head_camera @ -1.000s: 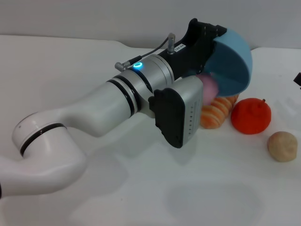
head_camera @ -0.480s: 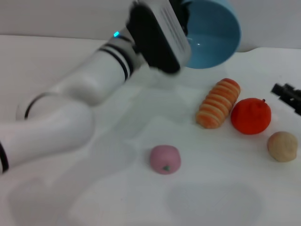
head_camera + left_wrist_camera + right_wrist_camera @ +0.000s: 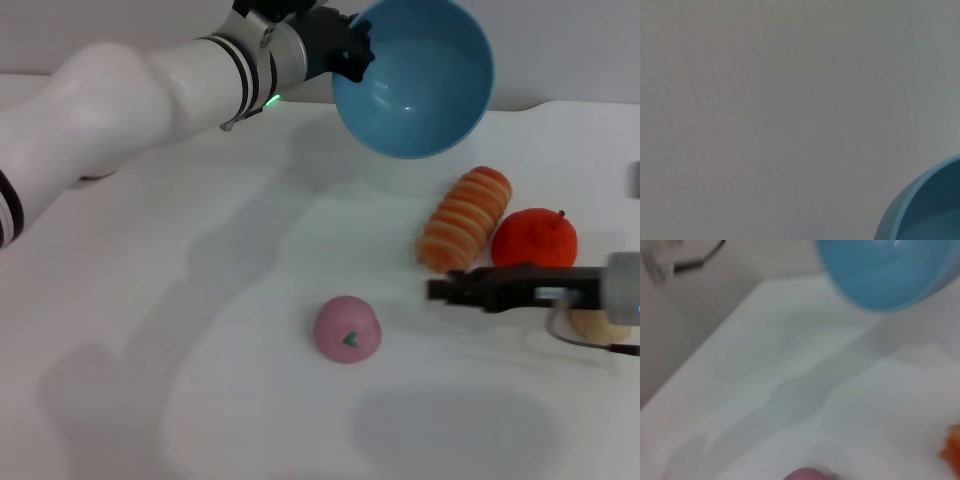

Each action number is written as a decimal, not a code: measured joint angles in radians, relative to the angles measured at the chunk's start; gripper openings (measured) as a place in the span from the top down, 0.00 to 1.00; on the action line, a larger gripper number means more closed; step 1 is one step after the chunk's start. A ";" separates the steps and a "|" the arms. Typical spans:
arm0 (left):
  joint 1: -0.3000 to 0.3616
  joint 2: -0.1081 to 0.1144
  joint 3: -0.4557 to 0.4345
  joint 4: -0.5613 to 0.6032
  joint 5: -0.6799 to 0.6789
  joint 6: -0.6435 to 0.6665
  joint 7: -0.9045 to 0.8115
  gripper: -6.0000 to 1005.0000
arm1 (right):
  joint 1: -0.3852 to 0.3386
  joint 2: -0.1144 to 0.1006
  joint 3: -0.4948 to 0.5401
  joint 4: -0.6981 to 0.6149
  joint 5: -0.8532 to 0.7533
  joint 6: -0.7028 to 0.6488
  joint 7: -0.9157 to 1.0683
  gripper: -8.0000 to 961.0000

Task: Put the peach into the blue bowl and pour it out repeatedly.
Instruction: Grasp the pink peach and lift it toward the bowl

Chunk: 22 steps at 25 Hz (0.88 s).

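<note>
My left gripper has the blue bowl's opening (image 3: 418,82) tipped toward me above the table, so it should lower the bowl and make it level before my right gripper brings the peach (image 3: 347,330).
The pink-mauve peach (image 3: 347,328) lies on the white table, leaf side facing me, with nothing touching it. The blue bowl (image 3: 415,75) hangs in the air at the back, tilted with its empty inside toward me. My left gripper (image 3: 350,48) is shut on the bowl's left rim. My right gripper (image 3: 436,290) reaches in low from the right and stops a short way right of the peach. The right wrist view shows the blue bowl (image 3: 890,270) far off and a sliver of the peach (image 3: 807,474). The left wrist view shows only the blue bowl's rim (image 3: 925,210).
A striped orange-and-cream fruit (image 3: 465,232) and a bright orange-red fruit (image 3: 535,245) lie just behind the right arm. A beige lumpy ball (image 3: 590,322) is partly hidden by that arm. The table's back edge (image 3: 560,105) runs behind the bowl.
The peach has dropped out of the tipped bowl onto the table. The left arm has swung the bowl up and turned it. The right gripper has come in from the right toward the peach.
</note>
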 joint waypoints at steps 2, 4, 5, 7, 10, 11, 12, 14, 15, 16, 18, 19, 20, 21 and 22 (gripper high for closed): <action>-0.004 0.000 -0.003 -0.003 -0.001 0.008 -0.014 1.00 | 0.057 0.001 -0.048 0.054 -0.005 0.034 0.005 0.50; -0.003 0.000 -0.001 -0.003 -0.002 0.007 -0.015 0.99 | 0.116 0.007 -0.106 0.108 -0.004 0.076 0.006 0.50; -0.003 0.000 0.000 -0.005 -0.003 0.007 -0.016 0.99 | 0.126 0.009 -0.119 0.116 -0.003 0.084 0.006 0.50; -0.002 -0.001 0.001 -0.006 -0.004 0.007 -0.016 0.99 | 0.139 0.013 -0.136 0.122 0.000 0.097 0.006 0.50; 0.000 -0.002 0.002 -0.006 -0.005 0.007 -0.016 0.99 | 0.142 0.015 -0.146 0.123 0.016 0.103 0.005 0.50; 0.001 -0.003 0.002 -0.007 -0.006 0.004 -0.016 0.99 | 0.144 0.016 -0.176 0.126 0.048 0.104 0.001 0.50; 0.001 -0.003 0.002 -0.007 -0.006 0.004 -0.016 0.99 | 0.144 0.016 -0.176 0.126 0.048 0.104 0.001 0.50; 0.002 -0.004 0.003 -0.007 -0.007 -0.003 -0.016 0.99 | 0.146 0.017 -0.231 0.128 0.088 0.107 -0.001 0.50; 0.003 -0.005 0.006 -0.007 -0.007 -0.006 -0.016 0.99 | 0.147 0.017 -0.265 0.128 0.110 0.112 -0.003 0.50; 0.003 -0.005 0.009 -0.007 -0.007 -0.008 -0.016 0.99 | 0.147 0.017 -0.296 0.128 0.133 0.118 -0.004 0.50; 0.003 -0.006 0.017 -0.008 -0.007 -0.012 -0.017 0.99 | 0.147 0.017 -0.358 0.123 0.182 0.127 -0.004 0.50; 0.003 -0.006 0.023 -0.008 -0.008 -0.016 -0.017 1.00 | 0.148 0.017 -0.386 0.121 0.202 0.130 -0.005 0.50; 0.003 -0.006 0.031 -0.009 -0.008 -0.020 -0.017 0.99 | 0.148 0.017 -0.410 0.119 0.219 0.135 -0.005 0.50; 0.003 -0.006 0.031 -0.009 -0.008 -0.020 -0.017 0.99 | 0.149 0.017 -0.438 0.119 0.239 0.143 -0.005 0.50; 0.002 -0.007 0.035 -0.009 -0.008 -0.023 -0.017 0.99 | 0.149 0.017 -0.469 0.118 0.263 0.155 -0.005 0.50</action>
